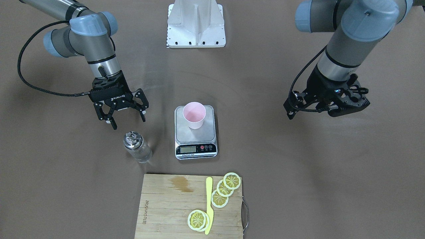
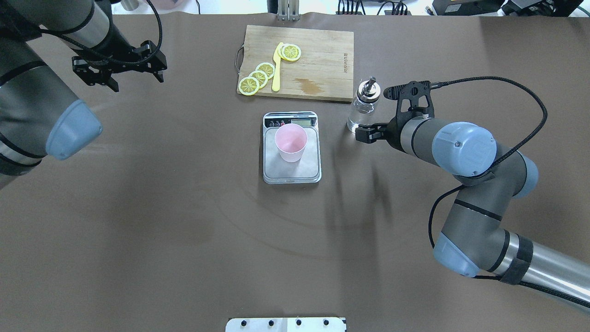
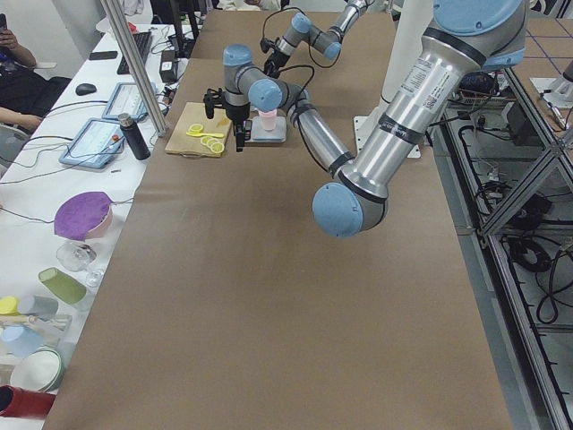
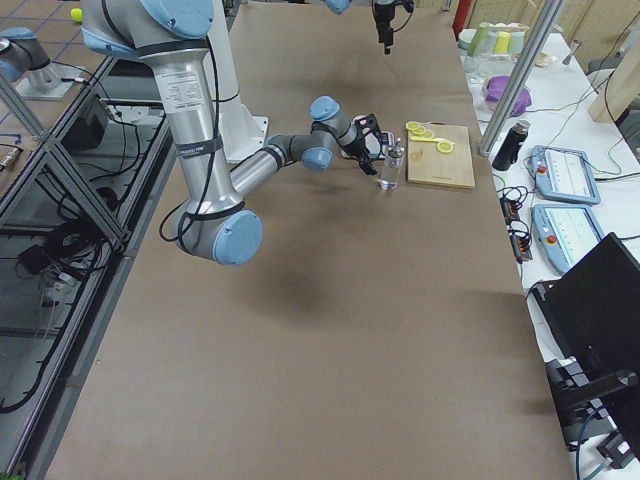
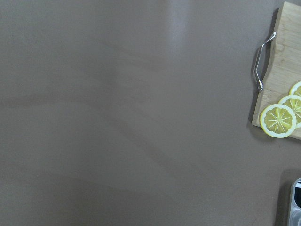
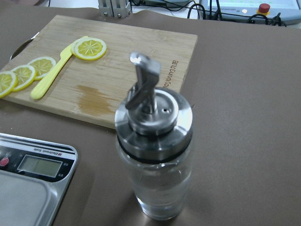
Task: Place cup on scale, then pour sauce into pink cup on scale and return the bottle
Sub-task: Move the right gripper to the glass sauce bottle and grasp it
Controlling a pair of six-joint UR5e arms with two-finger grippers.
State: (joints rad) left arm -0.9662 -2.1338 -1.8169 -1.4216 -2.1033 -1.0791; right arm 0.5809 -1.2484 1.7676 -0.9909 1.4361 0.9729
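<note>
A hinged arm (image 6: 137, 97) is hanging from the flap over the bottle's spout (image 6: 146, 62), so the flap will swing open on its own when I tilt the clear glass bottle.
The pale pink cup (image 1: 194, 114) stands upright on the steel scale (image 1: 186, 134), also in the overhead view (image 2: 290, 142). The clear glass bottle (image 1: 136, 148) with its silver pourer cap stands on the table beside the scale, with clear sauce (image 6: 157, 195) in it. My right gripper (image 1: 127, 120) is open and empty, just behind the bottle on the robot's side and not touching it; it also shows in the overhead view (image 2: 377, 114). The right wrist view shows the bottle (image 6: 155, 155) close and centred. My left gripper (image 2: 136, 80) is open and empty, far off to the side.
A wooden cutting board (image 1: 166, 205) with lemon slices (image 1: 225, 187), a yellow knife (image 1: 209, 205) and a wet stain lies past the scale and bottle. The robot's white base plate (image 1: 196, 25) is at the table's near edge.
</note>
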